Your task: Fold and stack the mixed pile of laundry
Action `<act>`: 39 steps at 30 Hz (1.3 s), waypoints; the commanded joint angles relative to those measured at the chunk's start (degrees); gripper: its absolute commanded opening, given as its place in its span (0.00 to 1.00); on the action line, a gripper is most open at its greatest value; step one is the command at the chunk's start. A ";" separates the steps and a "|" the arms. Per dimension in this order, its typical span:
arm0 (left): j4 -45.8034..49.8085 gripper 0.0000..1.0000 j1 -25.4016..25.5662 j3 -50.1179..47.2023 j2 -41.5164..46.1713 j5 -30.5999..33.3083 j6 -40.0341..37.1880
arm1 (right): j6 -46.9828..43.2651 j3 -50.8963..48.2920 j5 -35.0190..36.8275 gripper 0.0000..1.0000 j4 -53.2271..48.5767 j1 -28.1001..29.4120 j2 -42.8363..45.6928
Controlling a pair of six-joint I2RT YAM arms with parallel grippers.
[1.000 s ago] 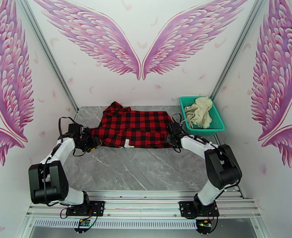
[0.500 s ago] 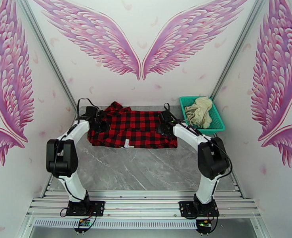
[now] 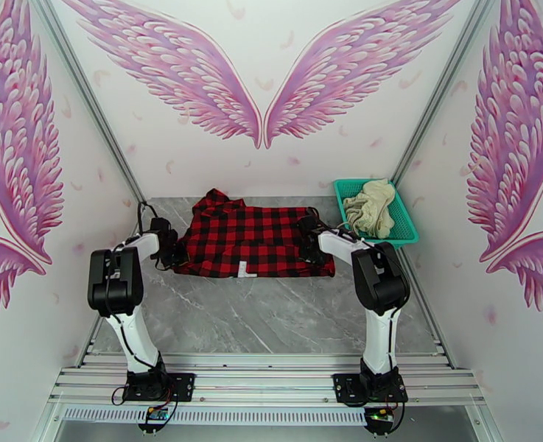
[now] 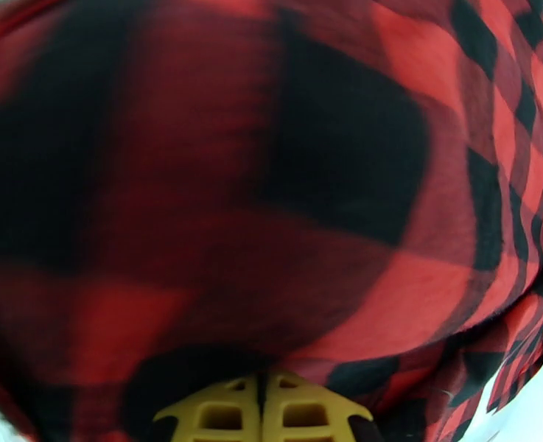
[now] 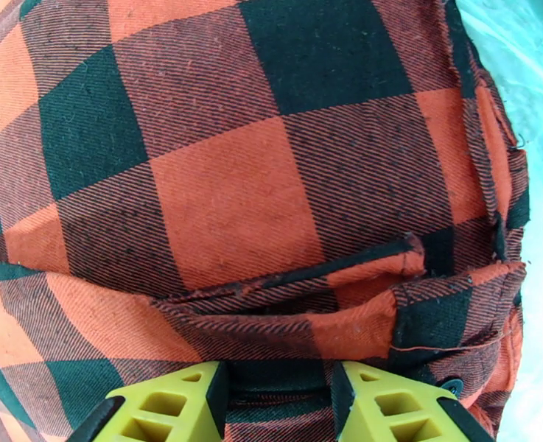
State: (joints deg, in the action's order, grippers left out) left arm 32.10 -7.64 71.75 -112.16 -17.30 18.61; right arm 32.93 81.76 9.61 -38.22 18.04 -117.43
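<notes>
The shirt's sleeve bunches against the back wall, so my left gripper and my right gripper should pull the shirt toward the open near tabletop before folding.
The red-and-black check shirt lies spread flat at the back of the grey table, its white label on the near hem. My left gripper is at the shirt's left edge. In the left wrist view its yellow fingers are pressed together, shut on the shirt, which drapes over their tips. My right gripper is on the shirt's right edge. Its fingers stand apart, open over the shirt. The cream garment lies crumpled in the basket.
The teal mesh basket stands at the back right corner, just right of the right arm. Side walls close in the table on both sides. Bare grey tabletop stretches between the shirt and the arm bases.
Both grippers went from the shirt's near corners inward over it, then came to its sides. The left jaws shut and the right jaws narrowed. The shirt's outline shifted a little.
</notes>
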 commanded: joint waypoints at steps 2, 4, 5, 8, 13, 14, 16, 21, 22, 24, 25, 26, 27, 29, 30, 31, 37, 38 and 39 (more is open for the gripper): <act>1.24 0.00 -1.08 -2.36 2.88 3.16 0.86 | -1.02 -0.71 2.87 0.48 -4.04 -0.67 0.21; 2.31 0.00 -1.22 -1.73 5.24 2.85 0.81 | -1.10 -0.83 2.18 0.49 -3.80 -0.66 2.05; 3.05 0.00 -1.31 -1.25 6.83 2.90 0.77 | -1.18 -0.74 2.48 0.50 -4.17 -0.71 3.30; 5.83 0.05 -1.42 1.46 11.76 2.64 0.31 | -2.54 -0.15 3.25 0.52 -4.79 -0.71 6.95; 9.20 0.13 3.03 9.23 14.10 -0.43 -1.21 | -5.77 3.00 -1.37 0.54 -3.52 -0.70 9.07; 9.17 0.13 4.44 10.49 13.14 -0.77 -1.73 | -5.92 3.94 -2.13 0.54 -3.41 -0.66 8.46; 8.25 0.13 7.95 13.41 9.10 -1.11 -2.60 | -5.98 7.08 -3.26 0.54 -3.86 -0.65 5.34; 4.71 0.05 13.44 20.60 -4.60 2.93 -1.82 | -4.61 16.22 -5.25 0.53 -6.82 -0.69 -5.09; 3.75 0.03 13.81 21.07 -6.75 4.66 -0.75 | -4.19 18.40 -5.30 0.53 -7.91 -0.81 -7.33; 1.96 0.01 13.88 20.64 -9.39 5.76 1.56 | -3.19 20.79 -5.62 0.52 -9.69 -0.88 -10.55; 1.59 0.01 13.80 20.08 -10.05 5.80 2.69 | -2.61 21.06 -5.63 0.52 -10.15 -0.98 -11.40; 1.25 0.01 13.87 18.99 -10.27 5.72 3.65 | -1.95 20.98 -5.87 0.52 -10.62 -1.06 -11.95; 0.88 0.01 13.96 17.39 -9.75 5.70 4.18 | -1.38 20.47 -6.09 0.52 -11.07 -1.03 -12.04; 0.53 0.01 14.06 13.09 -7.49 6.32 4.65 | -0.02 18.09 -6.71 0.52 -11.59 -0.92 -11.27; 0.48 0.00 14.01 10.68 -6.00 6.64 4.72 | 0.39 16.24 -7.49 0.52 -11.56 -0.95 -10.34; 0.34 0.00 13.92 8.61 -4.61 7.09 4.60 | 0.80 14.36 -7.67 0.52 -11.62 -0.87 -9.32; 0.04 0.00 12.91 -8.06 5.59 8.26 6.31 | 3.85 -3.10 -7.01 0.53 -9.54 -0.30 0.93; 0.07 0.00 12.99 -10.49 7.63 8.29 7.11 | 4.36 -6.04 -6.70 0.53 -9.38 -0.05 2.85; 0.07 0.00 13.00 -13.15 9.88 8.76 8.13 | 4.80 -8.61 -6.53 0.53 -9.26 0.14 4.47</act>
State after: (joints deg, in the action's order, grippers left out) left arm 29.28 6.15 64.42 -106.61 -11.57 24.14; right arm 34.72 80.05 2.04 -43.11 18.13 -115.42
